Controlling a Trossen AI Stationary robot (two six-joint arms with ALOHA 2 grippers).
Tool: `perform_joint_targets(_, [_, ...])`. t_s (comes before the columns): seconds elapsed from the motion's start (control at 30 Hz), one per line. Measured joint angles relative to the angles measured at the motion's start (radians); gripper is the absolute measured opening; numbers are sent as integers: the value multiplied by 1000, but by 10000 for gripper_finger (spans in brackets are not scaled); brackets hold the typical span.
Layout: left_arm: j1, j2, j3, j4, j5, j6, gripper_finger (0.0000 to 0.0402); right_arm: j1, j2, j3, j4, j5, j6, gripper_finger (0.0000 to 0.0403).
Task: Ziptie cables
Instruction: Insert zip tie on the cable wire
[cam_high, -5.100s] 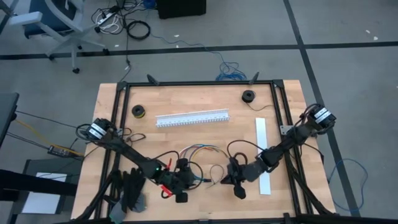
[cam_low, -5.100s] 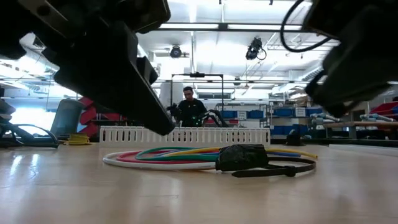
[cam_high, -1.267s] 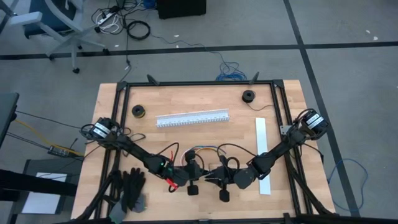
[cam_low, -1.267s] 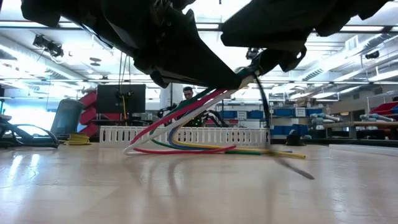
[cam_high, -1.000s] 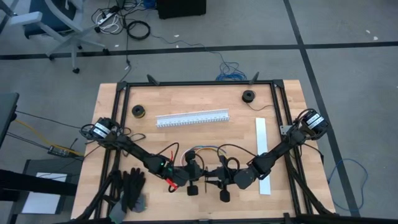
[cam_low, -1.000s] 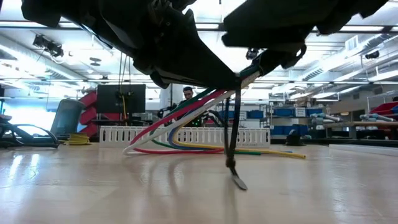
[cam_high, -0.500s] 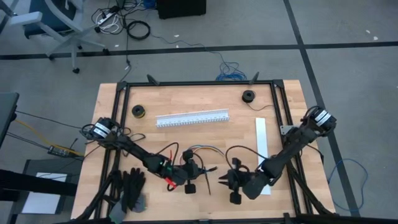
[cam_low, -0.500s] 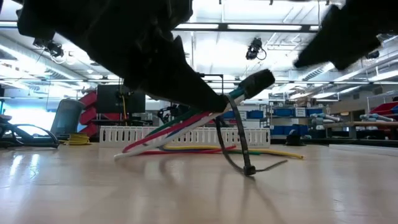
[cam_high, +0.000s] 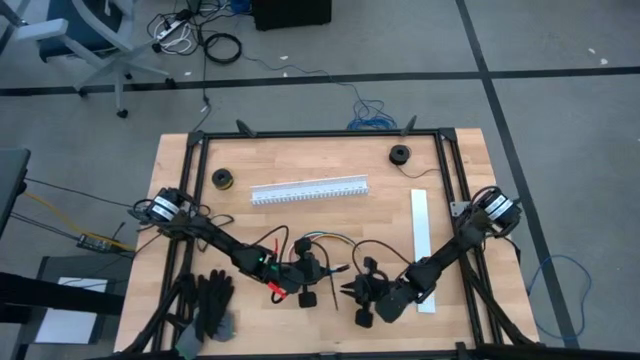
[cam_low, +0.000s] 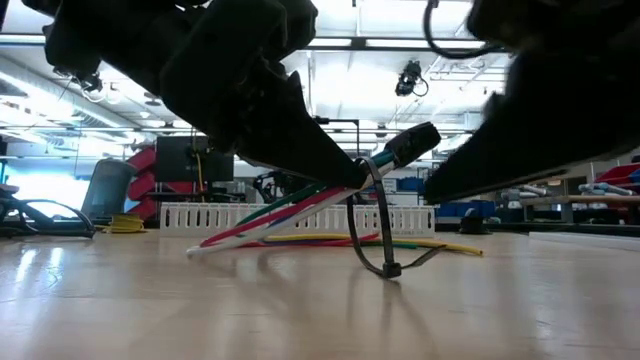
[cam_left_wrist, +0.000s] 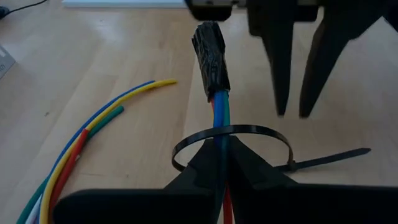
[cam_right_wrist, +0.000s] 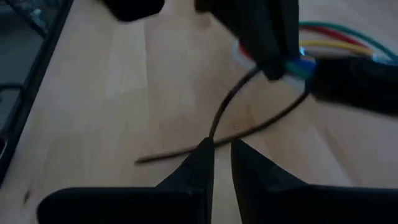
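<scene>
I should put the bundle down with my left gripper, back out and take the tail (cam_low: 424, 258), because my left gripper's fingers are pinching the bundle at the zip tie's loose loop (cam_low: 384, 218).
The cables (cam_low: 285, 215) are thin red, green, blue, yellow and white wires, bundled at one end in a dark wrapped plug (cam_left_wrist: 210, 53). My left gripper (cam_left_wrist: 224, 146) is shut on the bundle near the table's front middle (cam_high: 312, 268). A black zip tie (cam_left_wrist: 249, 132) loops loosely round the bundle beyond the fingers, and its head (cam_low: 390, 270) rests on the table. My right gripper (cam_right_wrist: 222, 148) stands just right of it (cam_high: 352, 292), fingers a narrow gap apart, over the zip tie's tail (cam_left_wrist: 329, 158). My left gripper pinches the cable bundle (cam_left_wrist: 219, 121) between its two fingers a little behind the dark wrapped end. The fingers slant down from the table's left and lie along the bundle. The wrapped end juts up clear of the table; the free wire ends (cam_low: 215, 245) trail onto it. My right gripper's fingertips are at the zip tie's strap (cam_right_wrist: 214, 134); I cannot tell whether they touch it.
A long white slotted channel (cam_high: 308, 190) lies across the far middle of the table and a flat white strip (cam_high: 423, 250) at the right. Two black rolls (cam_high: 222, 178) (cam_high: 400, 155) sit near the far edge. Black gloves (cam_high: 212, 305) lie at the front left.
My right gripper drew away from the bundle toward the table's right and near edge, then came back down toward the zip tie. The zip tie, which hung straight down from the bundle, now shows as a loop with its head on the table.
</scene>
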Motion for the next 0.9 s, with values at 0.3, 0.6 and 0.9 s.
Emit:
perform_joint_targets(0.3, [0, 0, 0, 22, 0, -4, 5, -87, 18, 0, 104, -112, -69, 33])
perform_joint_targets(0.6, [0, 0, -1, 37, 48, -60, 47, -96, 17, 1, 124, -130, -91, 24])
perform_joint_targets(0.9, [0, 0, -1, -61, 93, -92, 96, -97, 17, 1, 129, -130, -91, 22])
